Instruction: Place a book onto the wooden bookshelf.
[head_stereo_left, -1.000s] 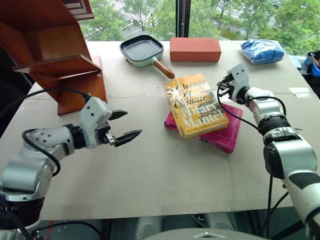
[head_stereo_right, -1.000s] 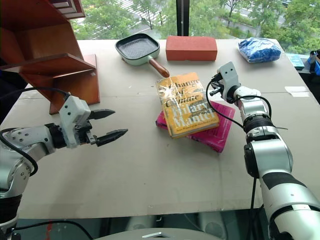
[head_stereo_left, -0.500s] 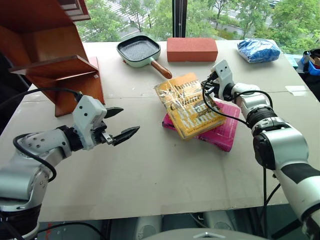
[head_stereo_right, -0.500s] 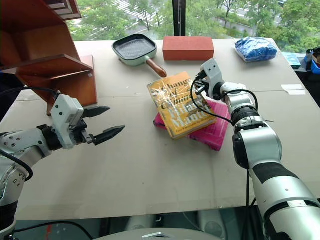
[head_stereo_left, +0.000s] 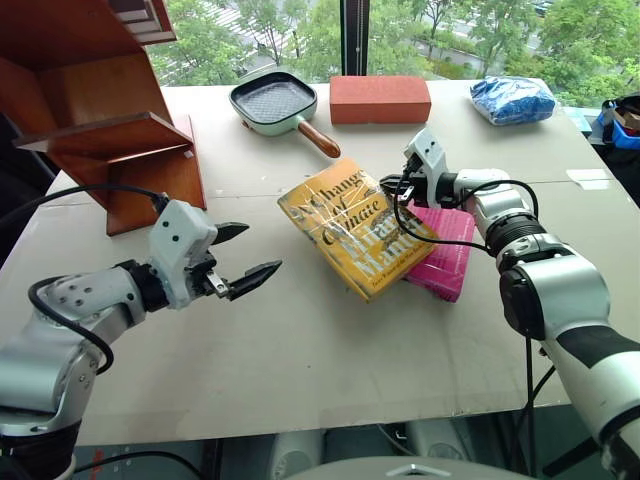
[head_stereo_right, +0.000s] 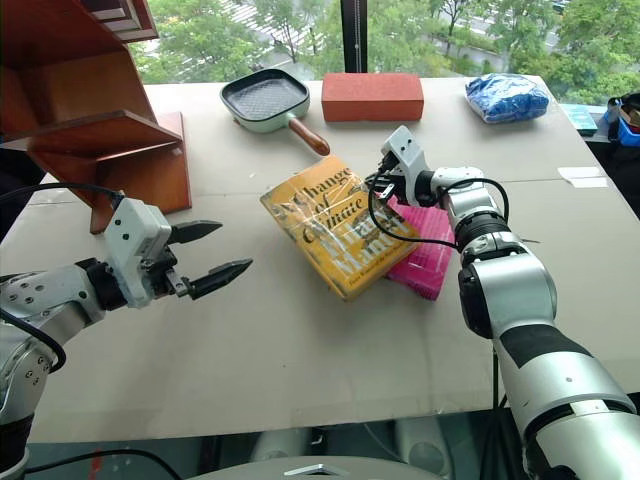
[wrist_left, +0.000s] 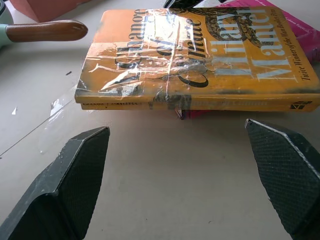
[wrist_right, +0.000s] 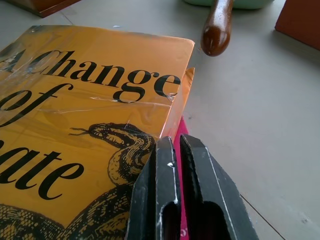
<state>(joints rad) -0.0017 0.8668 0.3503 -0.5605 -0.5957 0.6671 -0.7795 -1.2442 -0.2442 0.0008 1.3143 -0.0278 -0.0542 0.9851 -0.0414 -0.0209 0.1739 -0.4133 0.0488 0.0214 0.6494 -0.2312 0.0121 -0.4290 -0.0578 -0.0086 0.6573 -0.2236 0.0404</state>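
Note:
The yellow-orange book (head_stereo_left: 358, 228) will stay closed when I carry it by its lower edge, because shiny clear tape (wrist_left: 171, 60) wraps over its cover and spine.
The book (head_stereo_left: 355, 225), a glossy yellow-orange paperback, lies flat and skewed in mid-table, its right part resting on a pink book (head_stereo_left: 445, 255). My right gripper (head_stereo_left: 396, 186) is shut, with its fingertips at the book's far right edge; the right wrist view has the two fingers (wrist_right: 167, 165) pressed together beside the cover's corner (wrist_right: 182, 75). My left gripper (head_stereo_left: 262, 250) is open at the front left and points toward the book, a short gap from it; its spine (wrist_left: 195, 100) shows between the spread fingers. The wooden bookshelf (head_stereo_left: 100, 110) stands at the far left.
A green grill pan (head_stereo_left: 275, 100) with a wooden handle, a red-orange brick (head_stereo_left: 380, 98) and a blue bag (head_stereo_left: 517, 98) sit along the table's far edge by the window. Bare tabletop (head_stereo_left: 330, 350) spreads in front of the books.
My right gripper swept left, still shut, and the yellow-orange book slid and turned leftward, partly off the pink book. The left gripper stayed open, almost in place.

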